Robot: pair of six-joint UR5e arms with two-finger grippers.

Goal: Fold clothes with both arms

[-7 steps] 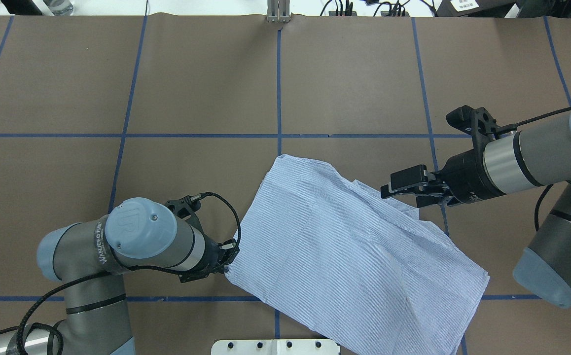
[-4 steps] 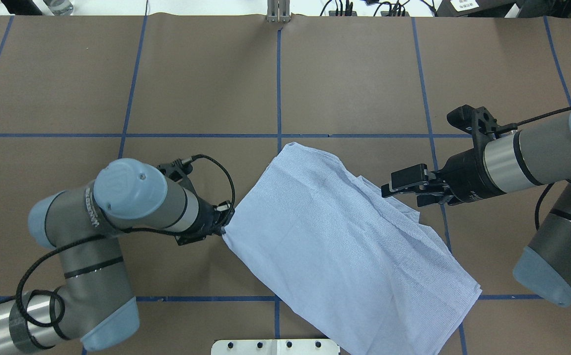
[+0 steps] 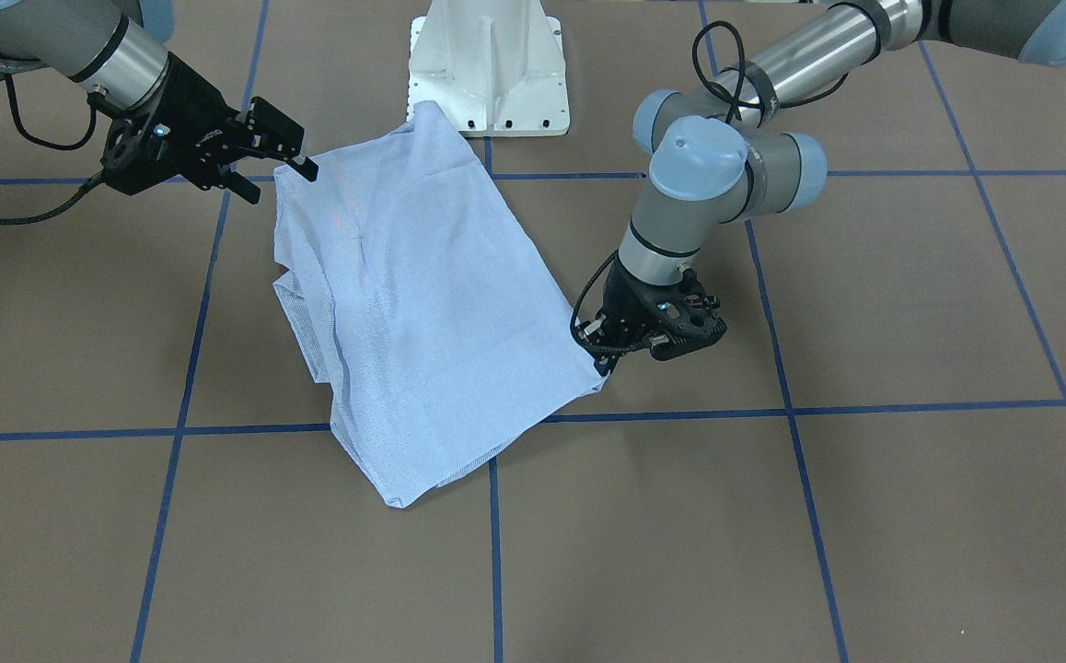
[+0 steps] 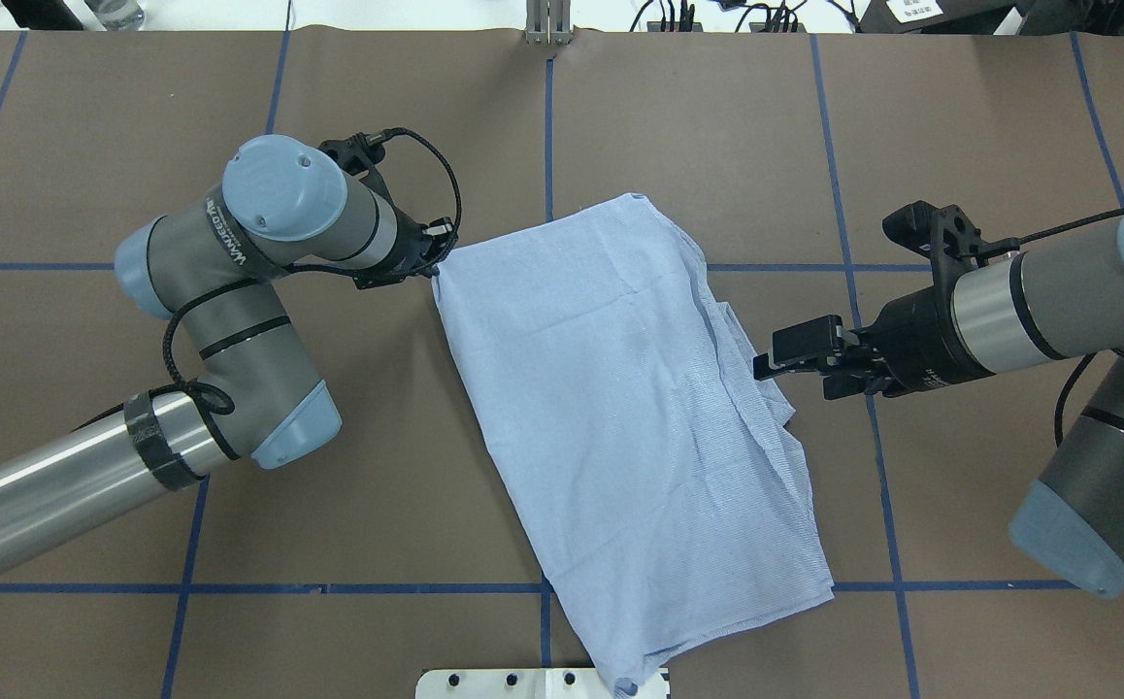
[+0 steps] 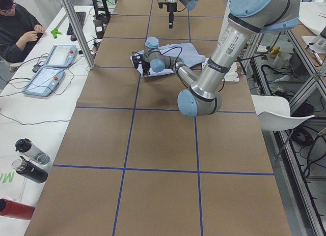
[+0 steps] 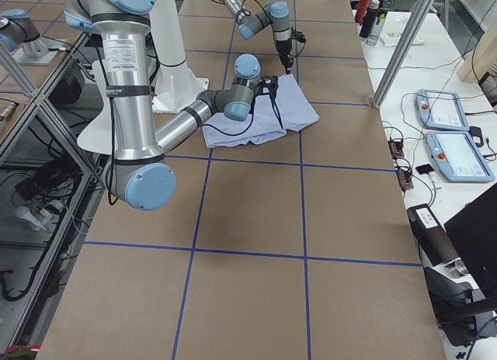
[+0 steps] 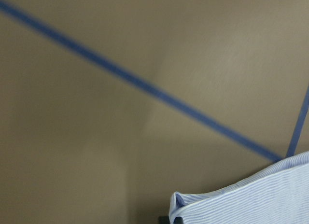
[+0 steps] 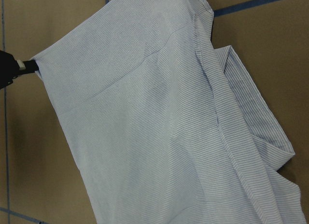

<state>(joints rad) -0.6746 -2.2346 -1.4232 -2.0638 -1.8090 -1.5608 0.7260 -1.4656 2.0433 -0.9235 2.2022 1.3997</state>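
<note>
The robot's left gripper has hold of the slanting shirt's far corner point(image 3: 600, 385) and open table point(image 3: 597, 525) lies beyond, so the robot should go on pulling away from the pedestal until the shirt is straight.
The light blue-and-white striped shirt point(image 4: 620, 408) lies folded into a long rectangle on the brown table, slanting from the far left to the near right. My left gripper point(image 4: 434, 264) is shut on its far-left corner, low at the table; it also shows in the front view point(image 3: 603, 365). The left wrist view shows that corner point(image 7: 241, 200). My right gripper point(image 4: 787, 367) is open and empty, hovering at the shirt's right edge, where layered folds point(image 8: 251, 113) stick out. In the front view it point(image 3: 277, 180) is just beside the shirt's upper-left edge.
The white pedestal base point(image 4: 484, 684) sits at the near edge, with the shirt's near end hanging over it. Blue tape lines point(image 4: 548, 126) grid the table. An operator point(image 5: 20, 27) and teach pendants point(image 5: 51, 68) are beyond the far edge.
My left gripper has pulled the shirt's corner away from the robot, toward the table's far side. The shirt swung and slid with it. The right gripper has barely moved.
</note>
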